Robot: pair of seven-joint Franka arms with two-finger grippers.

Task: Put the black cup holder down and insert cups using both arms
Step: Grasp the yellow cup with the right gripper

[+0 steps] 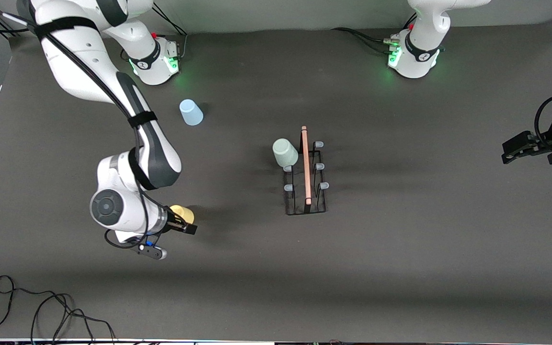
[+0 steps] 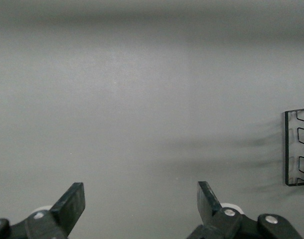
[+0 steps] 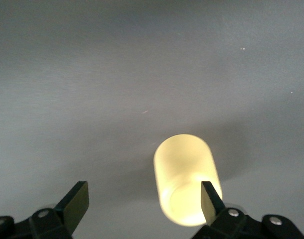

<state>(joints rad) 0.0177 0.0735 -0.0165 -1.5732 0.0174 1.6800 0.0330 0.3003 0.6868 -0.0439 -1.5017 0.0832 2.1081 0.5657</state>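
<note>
The black cup holder (image 1: 306, 172) should slide and turn a little when I push the yellow cup toward a peg, because its thin wire base (image 1: 305, 213) stands free.
The black cup holder (image 1: 305, 178) stands mid-table, its wooden rod handle on top. A pale green cup (image 1: 284, 152) sits tilted on one of its pegs. The light blue cup (image 1: 191, 112) stands upside down closer to the right arm's base. The yellow cup (image 1: 183, 212) (image 3: 188, 179) rests on the table at my right gripper (image 1: 187, 224) (image 3: 142, 200). That gripper is open, one finger (image 3: 210, 199) in front of the cup's rim, with no grip on it. My left gripper (image 1: 510, 152) (image 2: 140, 201) waits open and empty over the left arm's end of the table. The holder's base (image 2: 297, 147) shows in the left wrist view.
Both arm bases (image 1: 157, 60) (image 1: 414, 57) stand along the table's edge farthest from the front camera. Loose black cables (image 1: 41, 311) lie by the edge nearest the front camera, at the right arm's end. The dark mat (image 1: 424, 230) covers the table.
</note>
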